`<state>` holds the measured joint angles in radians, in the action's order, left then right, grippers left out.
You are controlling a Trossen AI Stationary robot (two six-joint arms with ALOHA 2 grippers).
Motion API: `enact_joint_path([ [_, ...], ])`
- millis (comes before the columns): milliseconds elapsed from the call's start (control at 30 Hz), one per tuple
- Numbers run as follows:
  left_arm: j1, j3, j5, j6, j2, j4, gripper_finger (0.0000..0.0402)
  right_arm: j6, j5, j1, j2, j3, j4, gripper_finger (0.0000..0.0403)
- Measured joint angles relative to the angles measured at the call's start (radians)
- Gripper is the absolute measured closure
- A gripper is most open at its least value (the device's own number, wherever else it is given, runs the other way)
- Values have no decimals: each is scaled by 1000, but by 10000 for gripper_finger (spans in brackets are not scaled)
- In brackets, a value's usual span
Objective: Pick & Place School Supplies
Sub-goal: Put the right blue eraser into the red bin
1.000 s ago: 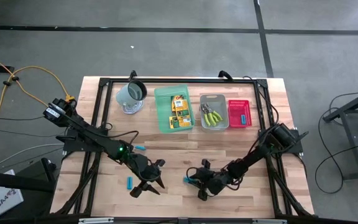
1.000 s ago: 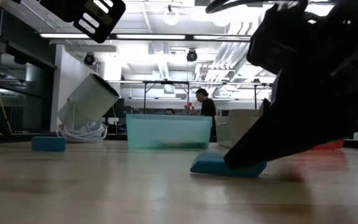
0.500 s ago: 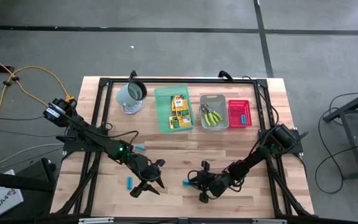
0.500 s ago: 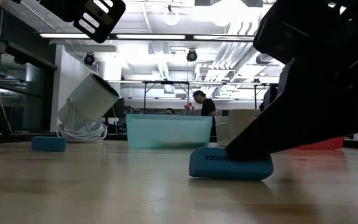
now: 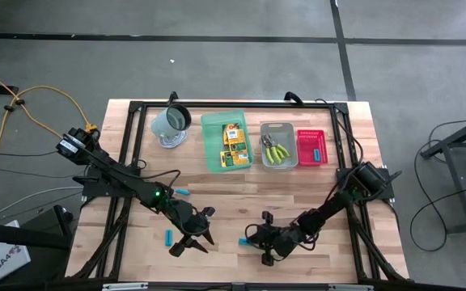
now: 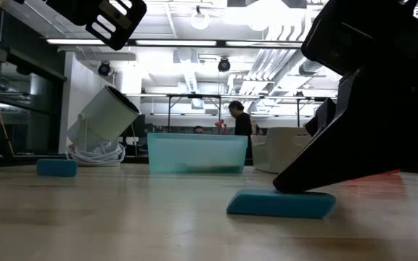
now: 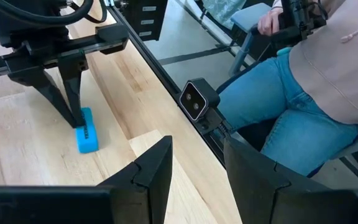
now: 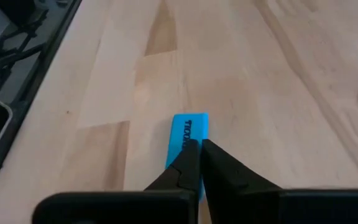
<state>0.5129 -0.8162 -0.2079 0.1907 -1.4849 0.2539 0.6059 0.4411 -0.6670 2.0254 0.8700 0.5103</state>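
Observation:
My right gripper's closed fingers sit on top of the blue piece [image 6: 309,196], so I will open them and shut them around the piece's near end [image 6: 318,206] before lifting.
A cyan-blue piece [image 8: 188,132] lies flat on the wooden table near its front edge, also seen as the blue piece [image 5: 243,240]. My right gripper [image 8: 199,148] is shut, with its tips on that piece. My left gripper [image 5: 201,234] hovers open above the table to the left, nothing between its fingers [image 7: 160,158]. Two more blue pieces [image 5: 183,192] [image 5: 169,237] lie on the table by the left arm. Yellow-orange boxes [image 5: 233,144] sit in the green tray [image 5: 212,149]. Yellow-green tools [image 5: 277,151] sit in the grey tray [image 5: 291,133]. My right gripper rests its shut fingertips [image 6: 290,185] on the top of the blue piece at the end nearer the gripper [image 8: 185,152]. The fingers slant down from the table's right. The piece is not between them; it lies flat on the table [image 6: 281,204].
A grey-green lamp with a coiled white cord [image 5: 171,121] stands at the far left beside the trays. The red tray [image 5: 304,139] at the far right holds one blue piece [image 5: 317,152]. A person in blue jeans [image 7: 291,106] sits just beyond the table's near edge. Bare wood lies between the arms and the trays.
The blue piece under my right gripper stood tipped up on its long edge half a second ago, printed face showing; it now lies flat again, slightly nearer the table's front. My right gripper has rolled a little and stays low over it.

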Motion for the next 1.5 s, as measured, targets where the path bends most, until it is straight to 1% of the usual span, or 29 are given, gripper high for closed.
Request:
enact_joint_path([
  [167,0,0,0,0,0,0,259,37,-30,7,0,1,3,388],
  [567,0,0,0,0,0,0,259,55,-41,9,-1,1,7,308],
  [633,0,0,0,0,0,0,259,54,-65,11,0,1,31,298],
  [800,0,0,0,0,0,0,259,66,-179,32,2,-1,70,279],
  [900,0,0,0,0,0,0,259,96,-205,43,2,0,63,268],
  [1000,0,0,0,0,0,0,259,101,-205,47,0,1,53,260],
  [1133,0,0,0,0,0,0,259,104,-192,44,0,2,42,260],
  [1267,0,0,0,0,0,0,259,104,-185,44,-1,2,33,272],
  [1400,0,0,0,0,0,0,259,105,-183,45,-2,2,22,294],
  [1500,0,0,0,0,0,0,259,105,-183,45,-2,2,19,319],
])
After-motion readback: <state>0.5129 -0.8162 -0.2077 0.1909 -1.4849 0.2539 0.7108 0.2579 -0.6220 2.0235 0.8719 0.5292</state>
